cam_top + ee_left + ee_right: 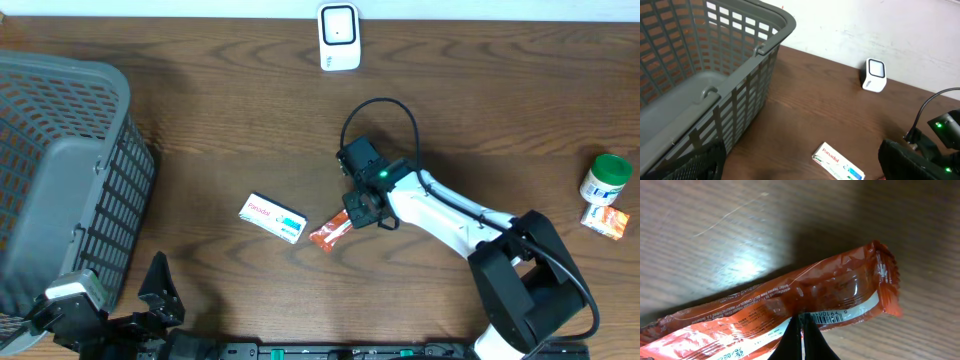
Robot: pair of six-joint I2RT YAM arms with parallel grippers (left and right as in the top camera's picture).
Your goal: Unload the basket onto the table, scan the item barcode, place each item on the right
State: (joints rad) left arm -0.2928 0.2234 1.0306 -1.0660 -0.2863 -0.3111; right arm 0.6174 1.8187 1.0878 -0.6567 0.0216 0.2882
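The snack wrapper (331, 231) lies diagonally across my right gripper's closed fingers, so next I pull it back onto clear wood (382, 256), turning it lengthwise before I grip it.
An orange-red snack wrapper (326, 236) is held near the middle of the table, and my right gripper (354, 216) is shut on its long edge. In the right wrist view the thin black jaws (802, 320) pinch the wrapper (790, 297) right beside its printed barcode (840, 315), low over the wood. The white scanner (339, 37) stands at the table's far edge, also visible in the left wrist view as the scanner (875, 75). My left gripper (165, 297) hangs open at the front left with nothing in it; its fingers (705, 160) frame the left wrist view.
A white Panadol box (273, 217) lies left of the wrapper, seen too in the left wrist view as the box (839, 161). A large grey basket (120, 100) fills the left side. A green-capped bottle (606, 178) and an orange packet (605, 220) sit at the right edge.
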